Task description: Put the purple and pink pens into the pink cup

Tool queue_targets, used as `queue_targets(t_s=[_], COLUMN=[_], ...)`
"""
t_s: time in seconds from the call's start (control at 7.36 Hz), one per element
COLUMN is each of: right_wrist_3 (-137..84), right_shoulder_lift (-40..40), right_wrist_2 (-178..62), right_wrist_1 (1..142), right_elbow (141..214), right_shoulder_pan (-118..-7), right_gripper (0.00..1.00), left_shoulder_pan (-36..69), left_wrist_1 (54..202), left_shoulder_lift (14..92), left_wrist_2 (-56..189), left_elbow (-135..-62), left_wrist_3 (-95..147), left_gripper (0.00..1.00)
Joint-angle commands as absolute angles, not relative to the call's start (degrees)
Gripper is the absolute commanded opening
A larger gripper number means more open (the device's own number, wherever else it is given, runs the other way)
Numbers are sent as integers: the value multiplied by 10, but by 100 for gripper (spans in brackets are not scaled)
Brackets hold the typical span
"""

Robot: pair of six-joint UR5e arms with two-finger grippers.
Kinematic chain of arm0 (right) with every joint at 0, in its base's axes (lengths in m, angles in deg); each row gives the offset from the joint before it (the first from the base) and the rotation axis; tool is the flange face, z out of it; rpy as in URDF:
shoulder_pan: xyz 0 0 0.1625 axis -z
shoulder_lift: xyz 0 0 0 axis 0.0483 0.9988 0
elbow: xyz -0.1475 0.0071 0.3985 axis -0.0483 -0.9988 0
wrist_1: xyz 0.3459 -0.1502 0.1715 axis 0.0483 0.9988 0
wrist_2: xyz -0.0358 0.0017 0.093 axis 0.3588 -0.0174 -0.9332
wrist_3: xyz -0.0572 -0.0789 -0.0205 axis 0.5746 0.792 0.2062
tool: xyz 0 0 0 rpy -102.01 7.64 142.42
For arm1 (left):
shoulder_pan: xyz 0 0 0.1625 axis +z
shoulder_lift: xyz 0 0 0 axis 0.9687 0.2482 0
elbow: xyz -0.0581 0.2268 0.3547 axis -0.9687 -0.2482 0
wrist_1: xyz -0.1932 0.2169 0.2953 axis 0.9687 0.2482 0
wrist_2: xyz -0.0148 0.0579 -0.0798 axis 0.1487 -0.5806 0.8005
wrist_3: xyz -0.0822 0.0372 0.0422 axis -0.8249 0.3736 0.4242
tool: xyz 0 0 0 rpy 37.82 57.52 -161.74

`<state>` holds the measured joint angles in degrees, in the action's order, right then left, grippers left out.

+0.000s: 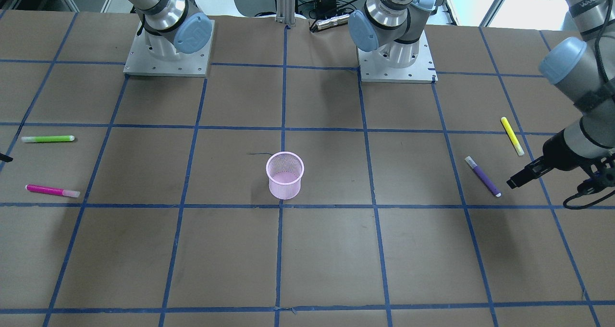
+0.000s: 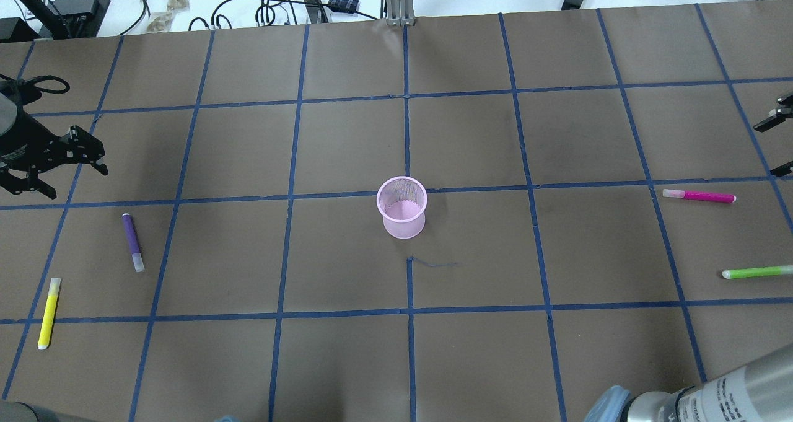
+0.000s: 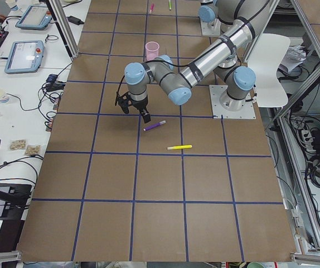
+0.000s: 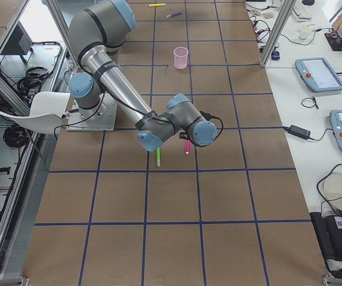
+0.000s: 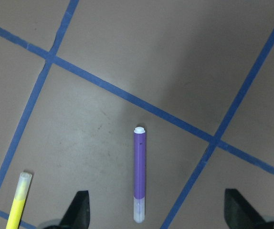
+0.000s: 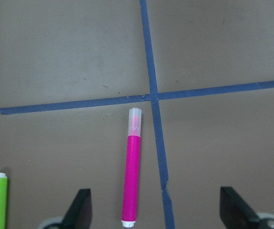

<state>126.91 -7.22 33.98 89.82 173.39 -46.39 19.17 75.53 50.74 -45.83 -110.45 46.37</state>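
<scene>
The pink cup's opening (image 1: 285, 164) is far wider than the slim purple pen (image 1: 483, 176), so the purple pen will lean toward the cup's rim when I insert it.
The pink mesh cup (image 1: 285, 175) stands upright and empty at the table's middle; it also shows in the overhead view (image 2: 403, 208). The purple pen (image 2: 132, 242) lies flat on the robot's left side. My left gripper (image 2: 74, 181) hovers open just beyond it. In the left wrist view the purple pen (image 5: 139, 174) lies between the spread fingers of the left gripper (image 5: 158, 214). The pink pen (image 2: 699, 195) lies flat on the right side. My right gripper (image 2: 774, 146) is open above it, and the pink pen (image 6: 132, 174) lies between its spread fingers (image 6: 79, 207).
A yellow pen (image 2: 49, 312) lies near the purple one, closer to the robot. A green pen (image 2: 756, 272) lies near the pink one, also closer to the robot. Blue tape lines grid the brown table (image 2: 471, 137). The arm bases (image 1: 168, 43) stand at the robot's edge.
</scene>
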Motion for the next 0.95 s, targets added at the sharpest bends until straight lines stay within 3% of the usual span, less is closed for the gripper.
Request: queue_targets(t_s=[0.0, 0.41, 0.54, 0.82], right_wrist_3=[1304, 1324, 1326, 1344], right_shoulder_lift=[-131, -150, -150, -150], right_wrist_2=[312, 313, 314, 318], right_wrist_1=[921, 923, 923, 924], right_elbow=[1735, 1754, 1755, 1755], right_shoulder_pan=[-456, -456, -456, -456], right_gripper=[89, 78, 78, 76], left_shoulder_pan=[192, 192, 192, 192], left_wrist_1=[704, 695, 695, 695], left_shoulder_lift=[554, 584, 585, 594], left_wrist_2=[-456, -458, -458, -459], left_elbow=[-1127, -1127, -1127, -1127], left_wrist_3=[457, 463, 466, 467], left_gripper=[100, 100, 88, 79])
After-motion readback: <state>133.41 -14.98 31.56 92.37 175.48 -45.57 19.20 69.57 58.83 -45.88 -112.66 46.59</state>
